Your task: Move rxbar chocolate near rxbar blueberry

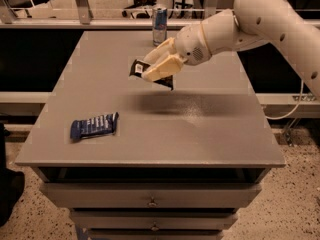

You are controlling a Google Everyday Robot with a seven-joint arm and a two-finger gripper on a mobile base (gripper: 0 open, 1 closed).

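The rxbar chocolate (138, 68) is hanging clear and the spot (129, 101) behind the rxbar blueberry is open, so my gripper should keep moving down toward the spot until the bar touches down.
My gripper (156, 67) hangs above the middle of the grey table (210, 134), reaching in from the right. It is shut on the rxbar chocolate (138, 68), a dark flat bar with white lettering. The bar's ends stick out on both sides of the cream fingers (162, 69), clear of the tabletop. The rxbar blueberry (94, 126), a dark blue wrapped bar, lies flat near the table's front left. It is well to the left of and nearer than the gripper.
An upright blue and silver can (159, 26) stands at the table's far edge, behind the gripper. The table has drawers (150, 201) below its front edge. A railing runs behind the table.
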